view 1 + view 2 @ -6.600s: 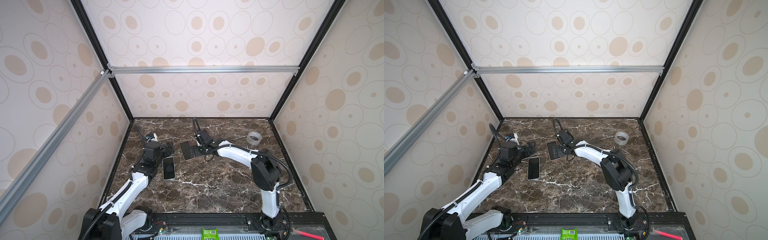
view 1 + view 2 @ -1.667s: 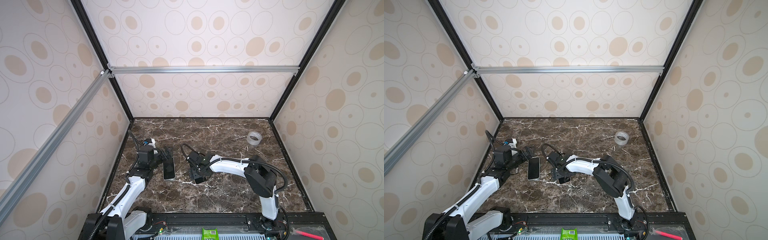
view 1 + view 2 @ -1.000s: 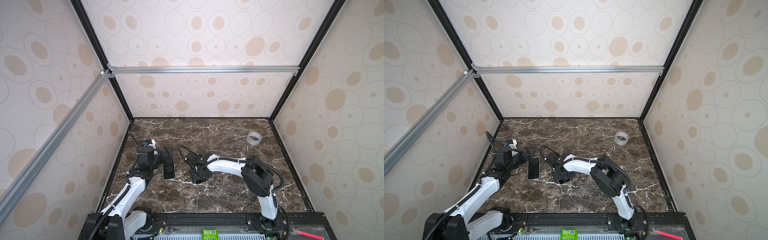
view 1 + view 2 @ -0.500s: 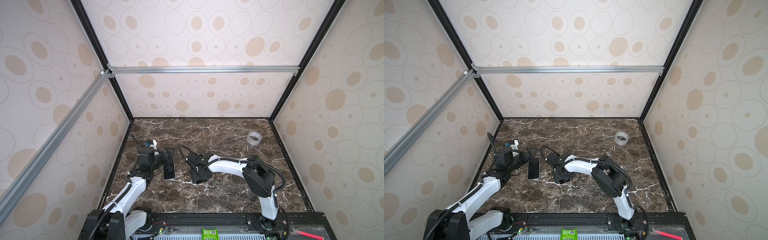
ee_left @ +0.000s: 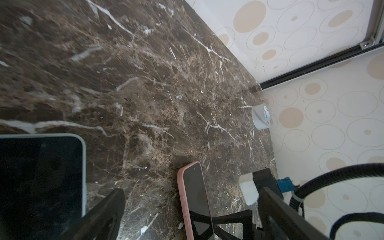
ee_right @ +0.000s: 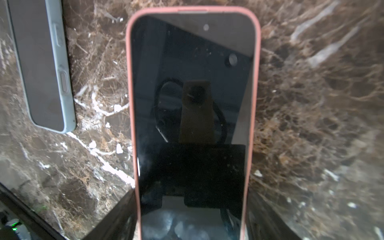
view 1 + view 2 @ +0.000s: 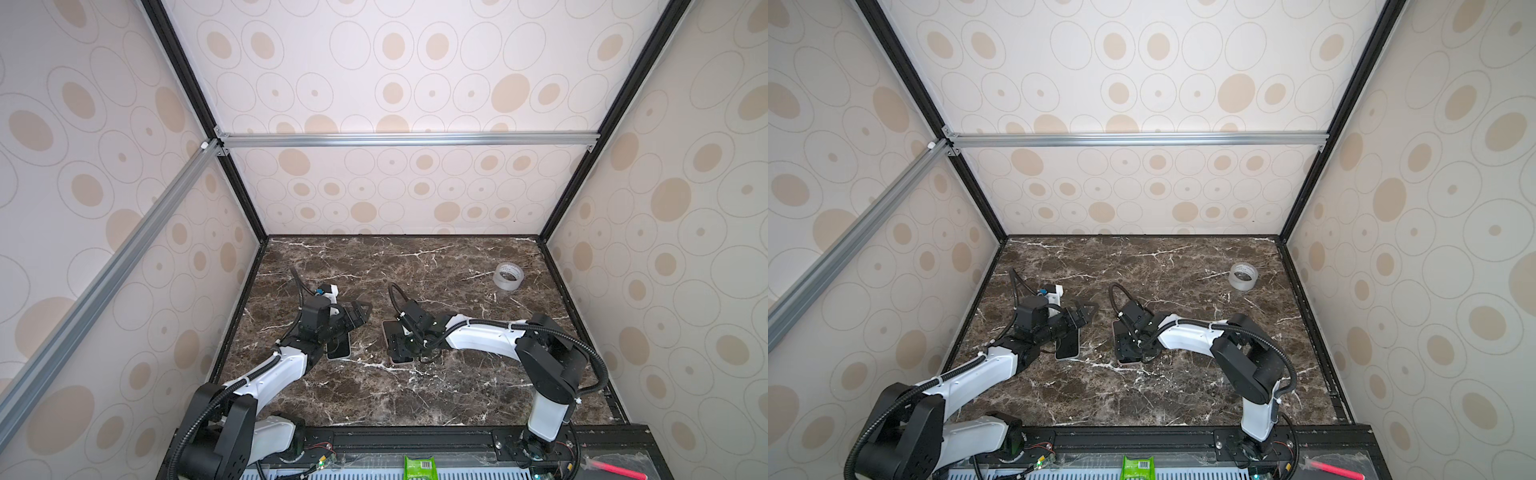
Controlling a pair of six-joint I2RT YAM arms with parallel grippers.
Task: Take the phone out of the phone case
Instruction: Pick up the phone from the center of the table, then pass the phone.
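Observation:
My right gripper is gripping both long sides [image 6: 249,172] of the pink phone case, which is lying flat, so my left gripper should grab the long side [image 6: 130,96] facing it and take the phone over, so that the right gripper can let go.
A phone in a pink phone case [image 6: 193,83] lies screen up on the marble table [image 7: 436,395]. My right gripper [image 6: 191,218] straddles its near end, and both fingers [image 6: 118,216] press the case's long sides. In both top views that gripper [image 7: 401,351] covers most of the phone [image 7: 1129,363]. A second phone in a pale blue case [image 7: 338,351] lies flat to the left, partly under my left wrist. My left gripper [image 7: 361,311] hovers just beyond it, open and holding nothing. In the left wrist view its fingers [image 5: 108,212] are spread wide, with the pink case [image 5: 193,187] farther off between them.
A roll of clear tape [image 7: 508,275] stands at the back right near the wall. Patterned walls close in three sides of the table. A black rail [image 7: 415,436] runs along the front edge.
Since several seconds ago the pink-cased phone has come forward from the back middle with my right gripper. In the last second the right jaws narrowed slightly. The left arm moved to the right.

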